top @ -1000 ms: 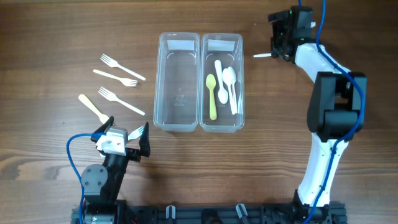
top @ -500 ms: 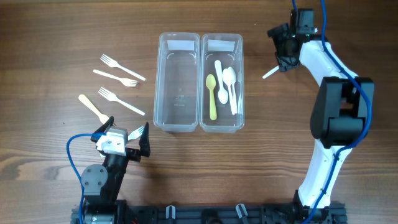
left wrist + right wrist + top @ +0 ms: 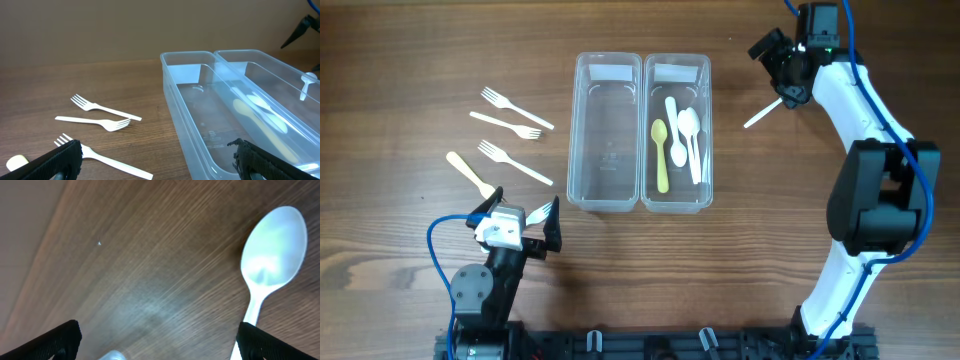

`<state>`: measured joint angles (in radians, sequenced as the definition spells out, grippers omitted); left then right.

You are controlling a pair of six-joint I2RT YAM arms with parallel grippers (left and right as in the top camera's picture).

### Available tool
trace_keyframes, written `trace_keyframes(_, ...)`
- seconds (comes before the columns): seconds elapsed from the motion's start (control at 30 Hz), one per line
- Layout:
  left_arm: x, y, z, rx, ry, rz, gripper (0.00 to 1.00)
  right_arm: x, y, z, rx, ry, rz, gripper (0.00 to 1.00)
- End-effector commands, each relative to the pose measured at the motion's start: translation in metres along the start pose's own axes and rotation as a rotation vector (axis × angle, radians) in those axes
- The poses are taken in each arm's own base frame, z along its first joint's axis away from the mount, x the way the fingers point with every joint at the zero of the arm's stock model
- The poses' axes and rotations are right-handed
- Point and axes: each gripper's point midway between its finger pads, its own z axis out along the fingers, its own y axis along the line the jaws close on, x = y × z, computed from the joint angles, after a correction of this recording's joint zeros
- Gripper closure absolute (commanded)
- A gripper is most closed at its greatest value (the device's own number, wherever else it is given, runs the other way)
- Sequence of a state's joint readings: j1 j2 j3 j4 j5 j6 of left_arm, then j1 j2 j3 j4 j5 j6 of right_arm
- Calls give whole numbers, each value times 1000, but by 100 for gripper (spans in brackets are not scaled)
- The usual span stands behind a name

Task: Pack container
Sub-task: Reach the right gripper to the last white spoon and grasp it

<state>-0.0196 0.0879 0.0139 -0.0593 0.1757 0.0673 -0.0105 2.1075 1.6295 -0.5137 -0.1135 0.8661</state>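
Observation:
The white spoon's handle (image 3: 252, 312) is under one finger of my right gripper, so next I back away, move over and turn until the fingers straddle the spoon (image 3: 763, 112).
Two clear plastic containers stand side by side mid-table. The left one (image 3: 576, 130) is empty. The right one (image 3: 708, 130) holds a yellow spoon (image 3: 661, 155) and three white spoons (image 3: 691, 135). My right gripper (image 3: 782, 70) is open wide over bare wood right of the containers. A loose white spoon (image 3: 760, 114) lies slanted below it. In the right wrist view the spoon (image 3: 272, 265) runs down to the right finger of the gripper (image 3: 157, 340). My left gripper (image 3: 523, 213) is open and empty at the front left, also shown in its wrist view (image 3: 155, 165).
Three white forks (image 3: 517, 108) (image 3: 506, 124) (image 3: 513, 161) and a cream utensil (image 3: 470, 173) lie left of the containers. The forks also show in the left wrist view (image 3: 105, 106), with the empty container (image 3: 172, 90) to their right.
My right gripper has moved a little to the right. The white spoon beside it has swung from level to slanted and shifted toward the front. The left arm has not moved.

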Motion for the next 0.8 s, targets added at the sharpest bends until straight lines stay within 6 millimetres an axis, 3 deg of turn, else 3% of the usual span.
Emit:
trace_keyframes(0.0, 3, -1, 0, 3, 5, 15, 0, -6, 13, -6, -55, -20, 49, 0)
trace_keyframes(0.13, 3, -1, 0, 3, 5, 15, 0, -6, 18, -4, -60, -52, 33, 1)
trace_keyframes(0.33, 3, -1, 0, 3, 5, 15, 0, 30, -2, 31, 7, 14, 52, 0)
trace_keyframes(0.53, 3, -1, 0, 3, 5, 15, 0, 41, -23, 31, 97, 46, 35, 0)
trace_keyframes(0.77, 3, -1, 0, 3, 5, 15, 0, 44, -30, 30, 126, 56, 39, 0)
